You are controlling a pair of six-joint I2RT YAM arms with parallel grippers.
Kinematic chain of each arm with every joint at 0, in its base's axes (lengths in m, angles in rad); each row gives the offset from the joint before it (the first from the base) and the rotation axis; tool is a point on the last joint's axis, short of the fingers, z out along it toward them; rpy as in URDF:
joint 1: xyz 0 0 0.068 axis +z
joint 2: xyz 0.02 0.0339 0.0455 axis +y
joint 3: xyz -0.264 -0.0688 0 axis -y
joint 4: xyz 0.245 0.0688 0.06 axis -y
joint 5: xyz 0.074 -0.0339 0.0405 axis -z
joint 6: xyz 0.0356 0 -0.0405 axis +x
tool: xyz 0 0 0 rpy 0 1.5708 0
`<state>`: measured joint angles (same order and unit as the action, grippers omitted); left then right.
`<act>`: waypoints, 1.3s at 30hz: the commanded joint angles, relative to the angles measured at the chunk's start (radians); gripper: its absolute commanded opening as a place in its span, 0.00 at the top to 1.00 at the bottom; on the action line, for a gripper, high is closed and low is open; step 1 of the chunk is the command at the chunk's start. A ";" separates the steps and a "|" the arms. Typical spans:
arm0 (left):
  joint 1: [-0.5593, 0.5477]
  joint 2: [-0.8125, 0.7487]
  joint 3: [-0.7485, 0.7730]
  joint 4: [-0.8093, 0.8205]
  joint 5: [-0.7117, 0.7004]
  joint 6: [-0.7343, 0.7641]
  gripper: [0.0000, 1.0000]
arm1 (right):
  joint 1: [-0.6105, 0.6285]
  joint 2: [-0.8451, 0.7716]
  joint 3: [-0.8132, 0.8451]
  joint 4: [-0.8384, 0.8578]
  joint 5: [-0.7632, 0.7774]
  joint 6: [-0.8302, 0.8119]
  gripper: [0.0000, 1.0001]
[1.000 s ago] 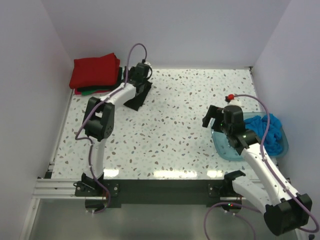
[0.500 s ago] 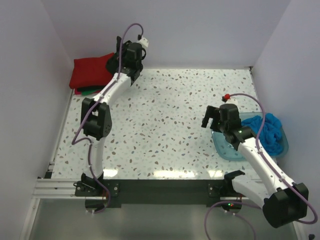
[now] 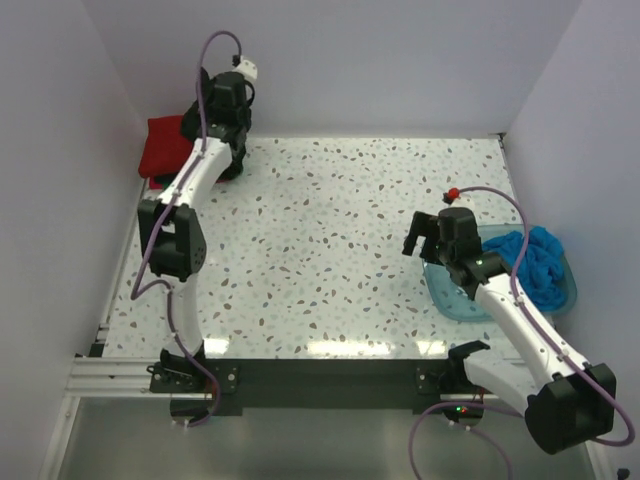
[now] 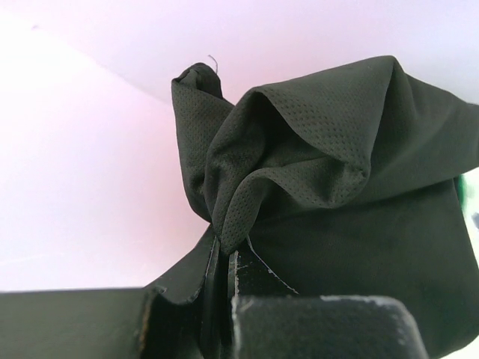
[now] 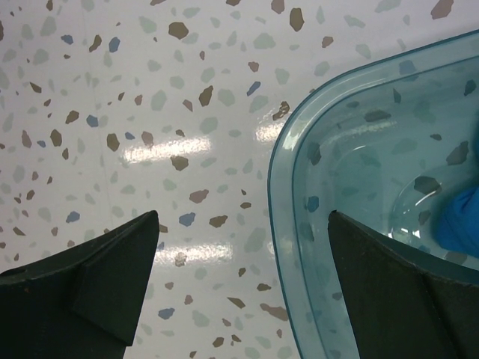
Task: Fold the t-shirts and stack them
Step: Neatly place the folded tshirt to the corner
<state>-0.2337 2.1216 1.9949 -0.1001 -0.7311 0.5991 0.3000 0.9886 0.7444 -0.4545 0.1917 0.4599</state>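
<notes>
The black t-shirt (image 3: 191, 122) is hanging by a fold next to the red t-shirt's open top (image 3: 165, 148). My left gripper should keep pulling the black t-shirt across until it covers that top.
My left gripper (image 4: 223, 258) is shut on a bunched fold of the black t-shirt (image 4: 322, 149), which fills the left wrist view. From above, the left gripper (image 3: 215, 120) is raised at the table's far left corner, and the black t-shirt (image 3: 234, 163) hangs from it beside the folded red t-shirt (image 3: 160, 148). A crumpled bright blue t-shirt (image 3: 535, 262) lies in the plastic tub (image 3: 450, 300). My right gripper (image 5: 243, 217) is open over the tub's left rim (image 5: 281, 217), with nothing between its fingers; in the top view the right gripper (image 3: 420, 236) hangs at the tub's far-left corner.
White walls close in the table at the back and on both sides. The speckled tabletop (image 3: 330, 230) lies between the two arms. The tub sits against the right wall. A corner of the blue t-shirt (image 5: 460, 221) shows inside the tub.
The left arm has lifted the black t-shirt off the table and swung it left and back, up beside the red t-shirt. The right arm has shifted only slightly.
</notes>
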 commanded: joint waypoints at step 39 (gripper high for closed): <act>0.381 0.170 0.199 -0.171 0.281 -0.444 0.00 | -0.002 0.165 0.118 0.036 0.009 0.046 0.01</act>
<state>0.1379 2.3074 2.1258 -0.3088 -0.3878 0.2131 0.3000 1.1603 0.8192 -0.4397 0.1917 0.4885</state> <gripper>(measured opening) 0.987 0.986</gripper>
